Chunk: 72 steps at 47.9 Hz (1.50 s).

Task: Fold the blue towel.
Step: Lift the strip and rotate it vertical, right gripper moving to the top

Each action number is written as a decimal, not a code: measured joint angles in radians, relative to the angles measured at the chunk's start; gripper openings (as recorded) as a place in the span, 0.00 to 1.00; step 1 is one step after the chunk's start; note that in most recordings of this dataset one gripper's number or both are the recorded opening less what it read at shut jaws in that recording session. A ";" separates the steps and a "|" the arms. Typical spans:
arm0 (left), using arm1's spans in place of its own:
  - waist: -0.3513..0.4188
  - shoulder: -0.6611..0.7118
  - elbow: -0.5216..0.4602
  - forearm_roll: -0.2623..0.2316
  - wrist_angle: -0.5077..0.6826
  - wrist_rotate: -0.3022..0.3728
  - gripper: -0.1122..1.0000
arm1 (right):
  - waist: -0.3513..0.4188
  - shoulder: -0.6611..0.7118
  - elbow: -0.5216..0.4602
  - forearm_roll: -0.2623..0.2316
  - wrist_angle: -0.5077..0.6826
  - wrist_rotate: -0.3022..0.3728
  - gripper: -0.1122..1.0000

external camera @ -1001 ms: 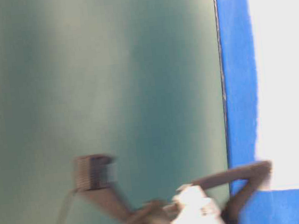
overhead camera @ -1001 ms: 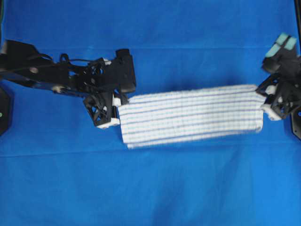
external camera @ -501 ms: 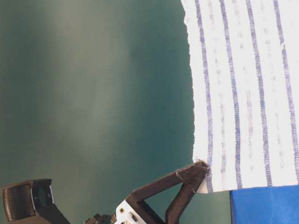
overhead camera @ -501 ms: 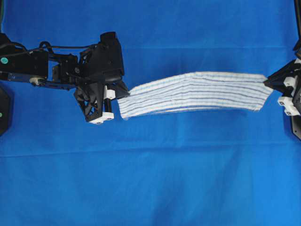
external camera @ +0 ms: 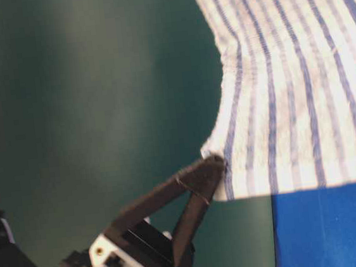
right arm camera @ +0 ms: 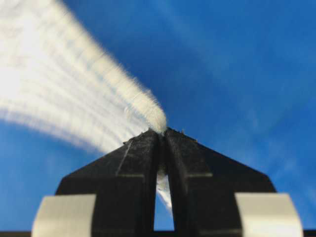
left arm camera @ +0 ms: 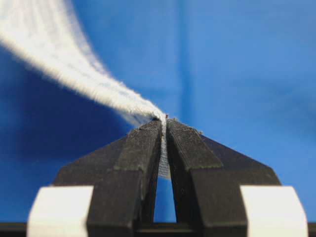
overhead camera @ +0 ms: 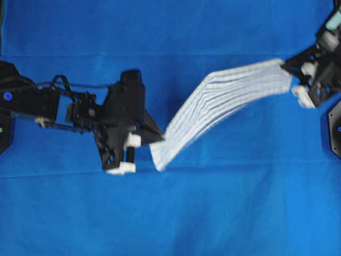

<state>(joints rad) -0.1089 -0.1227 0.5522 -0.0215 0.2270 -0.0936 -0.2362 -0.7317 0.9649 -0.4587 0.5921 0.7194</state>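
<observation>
The blue-striped white towel is hanging at a slant with its far end (overhead camera: 276, 79) out wide, so next my right gripper moves back over the middle (overhead camera: 200, 37) before it lays the towel flat.
The towel (overhead camera: 224, 104), white with thin blue stripes and folded into a long band, hangs in the air between both arms, sagging and twisted. My left gripper (overhead camera: 154, 140) is shut on its lower left end; in the left wrist view the cloth (left arm camera: 89, 74) is pinched between the black fingertips of that gripper (left arm camera: 163, 123). My right gripper (overhead camera: 287, 68) is shut on the upper right end, and the right wrist view shows the towel (right arm camera: 74, 98) clamped in the right gripper (right arm camera: 162, 132). The table-level view shows the towel (external camera: 287, 84) with a fingertip (external camera: 201, 172) at its corner.
A plain blue cloth (overhead camera: 170, 213) covers the whole table under the towel. The left arm body (overhead camera: 64, 106) lies along the left side, and a black base (overhead camera: 335, 128) sits at the right edge.
The left gripper has moved up, to the front and slightly right, the right gripper up. The towel, stretched nearly level before, now slants from lower left to upper right with a twist.
</observation>
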 measured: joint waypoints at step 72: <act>-0.049 0.468 -0.374 0.000 -0.291 0.020 0.13 | -0.252 0.365 -0.186 -0.150 -0.239 -0.043 0.17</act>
<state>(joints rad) -0.1580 0.3451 0.1779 -0.0215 -0.0644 -0.0736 -0.4878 -0.3666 0.7793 -0.6090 0.3528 0.6765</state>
